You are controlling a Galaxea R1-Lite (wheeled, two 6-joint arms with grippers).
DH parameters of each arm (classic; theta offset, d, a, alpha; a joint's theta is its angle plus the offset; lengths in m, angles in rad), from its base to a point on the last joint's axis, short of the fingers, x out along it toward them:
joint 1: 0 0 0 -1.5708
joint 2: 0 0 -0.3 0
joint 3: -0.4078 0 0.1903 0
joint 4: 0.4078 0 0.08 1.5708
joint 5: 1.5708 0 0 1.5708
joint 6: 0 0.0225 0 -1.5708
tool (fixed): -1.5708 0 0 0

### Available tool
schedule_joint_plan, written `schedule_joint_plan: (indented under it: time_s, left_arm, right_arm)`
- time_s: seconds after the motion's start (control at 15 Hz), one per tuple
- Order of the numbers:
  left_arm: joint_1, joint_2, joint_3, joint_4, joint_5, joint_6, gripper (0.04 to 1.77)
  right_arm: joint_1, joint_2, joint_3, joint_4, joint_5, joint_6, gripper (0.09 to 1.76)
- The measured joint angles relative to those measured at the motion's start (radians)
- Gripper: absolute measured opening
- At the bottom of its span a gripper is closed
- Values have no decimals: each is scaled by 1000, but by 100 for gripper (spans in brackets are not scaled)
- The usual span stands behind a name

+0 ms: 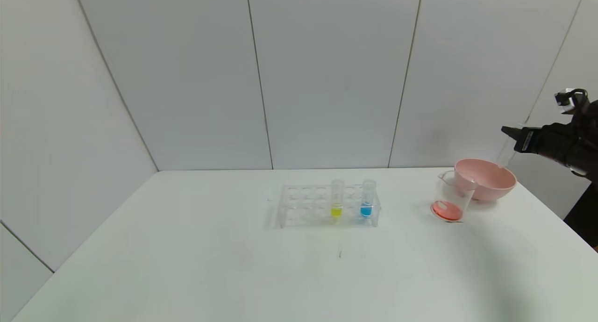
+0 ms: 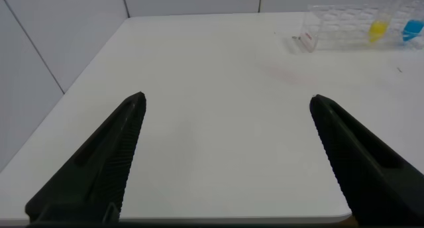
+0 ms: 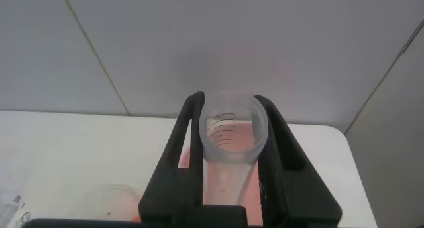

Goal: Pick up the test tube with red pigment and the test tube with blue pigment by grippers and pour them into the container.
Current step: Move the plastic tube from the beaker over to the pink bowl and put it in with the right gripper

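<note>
My right gripper keeps moving down until the empty test tube's lower end is inside the pink bowl, then lets go, because that end of the tube points down at the bowl.
My right gripper is raised above the pink bowl at the table's right edge. It is shut on a clear test tube that looks empty, its open mouth facing the wrist camera between the jaws. The container, a clear beaker, stands beside the bowl with red liquid at its bottom; it also shows in the right wrist view. The test tube with blue pigment stands upright in the rack, also seen from the left wrist. My left gripper is open and empty over the near left of the table.
A clear tube rack stands mid-table and holds a yellow-liquid tube beside the blue one. A pink bowl sits behind the beaker near the right edge. White wall panels close off the back.
</note>
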Motion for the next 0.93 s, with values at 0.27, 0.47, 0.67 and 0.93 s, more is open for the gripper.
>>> schedule_joint_plan:
  time_s: [0.27, 0.47, 0.67, 0.93]
  left_arm:
    - [0, 0, 0, 0, 0, 0, 176]
    - [0, 0, 0, 0, 0, 0, 176]
    - [0, 0, 0, 0, 0, 0, 176]
    - [0, 0, 0, 0, 0, 0, 176]
  right_arm:
    - [-17, 147, -94, -37, -6, -31, 53]
    - [-27, 221, -134, -71, -10, -38, 53]
    - [-31, 246, -140, -71, -4, -36, 64]
    - [-29, 253, -140, -78, -10, -33, 106]
